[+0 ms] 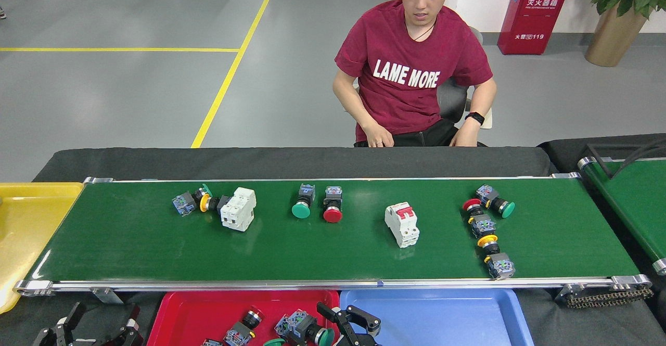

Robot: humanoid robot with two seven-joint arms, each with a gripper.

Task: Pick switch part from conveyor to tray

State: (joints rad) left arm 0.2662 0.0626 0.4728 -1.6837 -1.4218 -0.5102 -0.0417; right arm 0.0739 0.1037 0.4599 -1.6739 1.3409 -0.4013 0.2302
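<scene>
The white breaker [239, 209] merely butts [222, 204] against the yellow-capped switch part, so I expect the white breaker to come away alone when I lift it.
The conveyor [333, 255] runs across the view and carries several switch parts. These include a green push button [302, 203], a red one [332, 206], two white breakers [238, 209] [401, 225], and a cluster at the right [486, 226]. My right gripper [348, 319] is at the bottom edge, between the red tray [197, 309] and the blue tray [447, 315], and its fingers are spread. A green-capped switch part [308, 330] lies just left of it over the red tray, outside the fingers. My left gripper [91, 325] is open and empty at the bottom left, off the belt.
A yellow tray [26, 221] stands at the belt's left end. A second green belt [635, 205] with black cables is at the right. A person [411, 75] sits behind the table with both hands drawn back. Other parts [242, 328] lie in the red tray.
</scene>
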